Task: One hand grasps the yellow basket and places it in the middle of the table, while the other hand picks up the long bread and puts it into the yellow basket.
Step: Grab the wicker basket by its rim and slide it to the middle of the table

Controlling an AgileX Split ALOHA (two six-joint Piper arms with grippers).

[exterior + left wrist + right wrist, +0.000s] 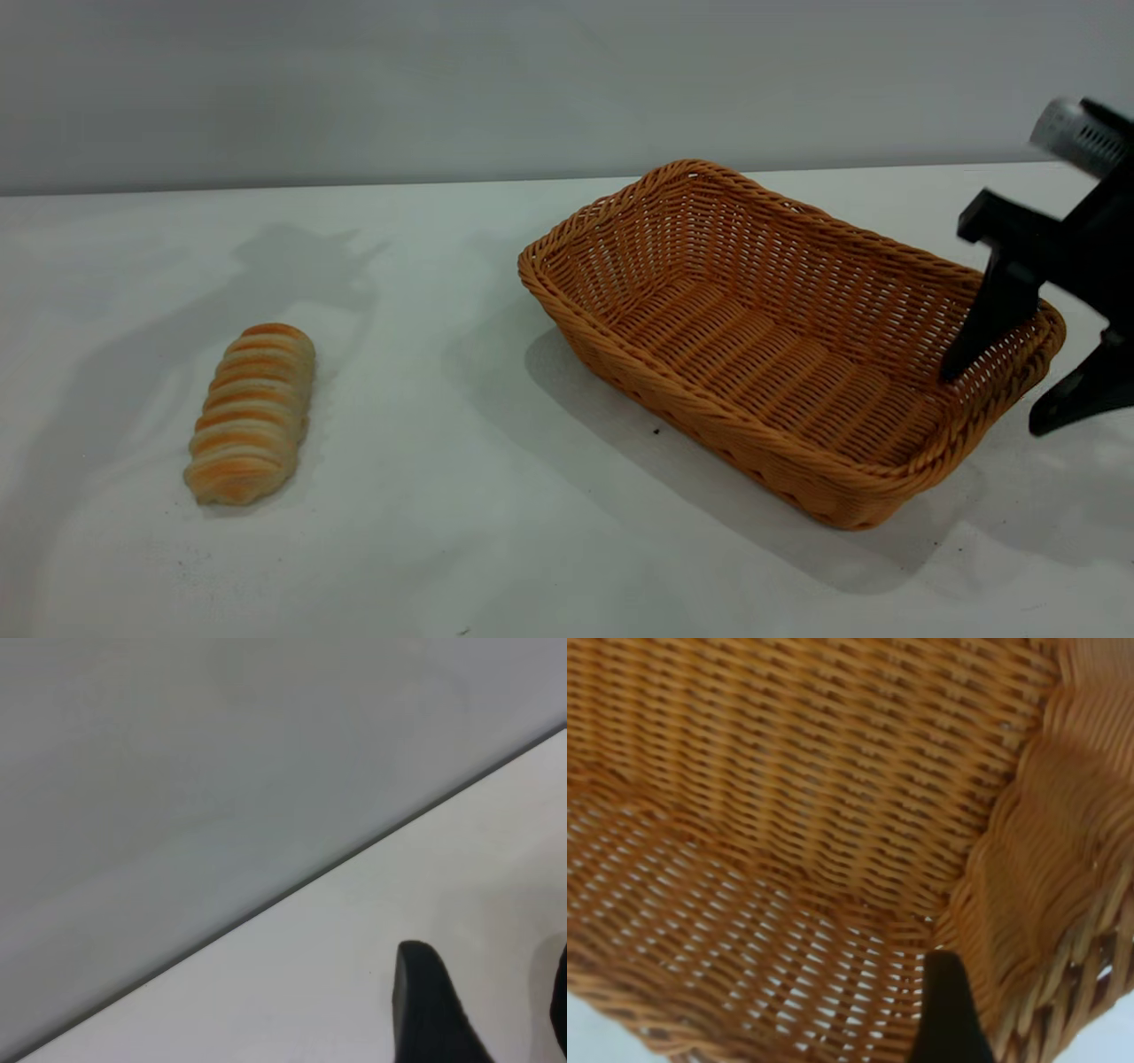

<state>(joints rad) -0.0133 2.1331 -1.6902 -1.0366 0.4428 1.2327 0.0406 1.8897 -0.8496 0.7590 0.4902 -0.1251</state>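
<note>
Next, my right gripper closes on the end [997, 406] of the brown basket [771, 356], turns it square and brings it to the middle of the table, because it lies slanted away from there.
The brown basket [709, 415] sits right of the table's middle, turned at an angle and with nothing in it. My right gripper [992, 403] stands open astride the basket's right end wall, one finger [983, 323] inside and the other outside. In the right wrist view the inner finger [943, 1014] rests beside the woven wall [833, 771] and braided rim [1036, 868]. The long bread [252, 412] lies alone on the table at the left. My left gripper [492, 1010] shows only in its wrist view, open over bare table with nothing between the fingers.
The white table [443, 532] ends at a grey wall along its far edge [354, 184]. A wide stretch of bare tabletop separates the bread from the basket. The left wrist view shows only the gripper's fingers, the tabletop [354, 974] and the wall.
</note>
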